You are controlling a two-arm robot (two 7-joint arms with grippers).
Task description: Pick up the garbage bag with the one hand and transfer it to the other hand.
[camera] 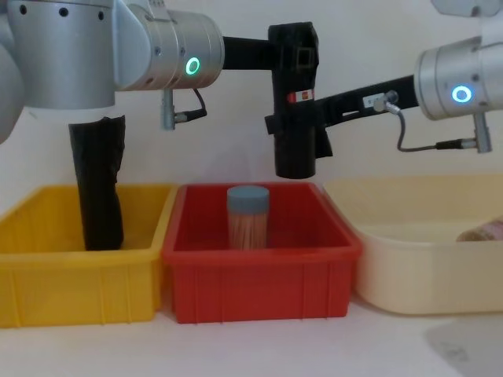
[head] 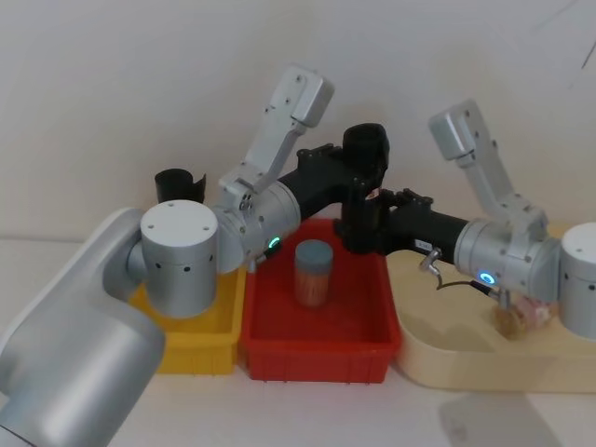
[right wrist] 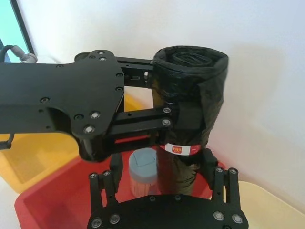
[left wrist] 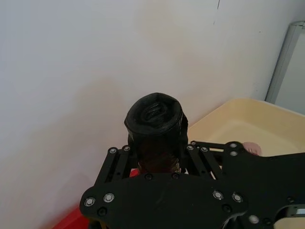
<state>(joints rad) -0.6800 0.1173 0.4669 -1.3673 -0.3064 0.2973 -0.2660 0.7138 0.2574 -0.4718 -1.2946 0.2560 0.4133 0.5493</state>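
The red-and-white label band [camera: 300,96] goes around the garbage bag [camera: 295,153] roll, so the garbage bag will stay rolled up and straight when the robot carries it by its lower part.
The garbage bag [camera: 295,145], a black roll with a red-and-white label band [right wrist: 181,149], hangs upright in the air above the red bin [camera: 259,275]. My left gripper [camera: 292,55], on the green-ringed arm, is shut on the roll's upper part; in the left wrist view its fingers [left wrist: 119,160] clamp the garbage bag [left wrist: 155,119] from both sides. My right gripper [right wrist: 162,167], on the blue-ringed arm, reaches in from the right at the roll's lower part. Its fingers [right wrist: 209,164] stand open on either side of the garbage bag [right wrist: 190,95], apart from it.
In the red bin stands a jar with a grey-blue lid [camera: 247,216], below and to the left of the roll. The yellow bin [camera: 78,275] on the left holds another black roll [camera: 98,184] with a red-and-white label. A cream tray [camera: 424,259] on the right holds a small pinkish item [camera: 483,232]. A white wall stands close behind.
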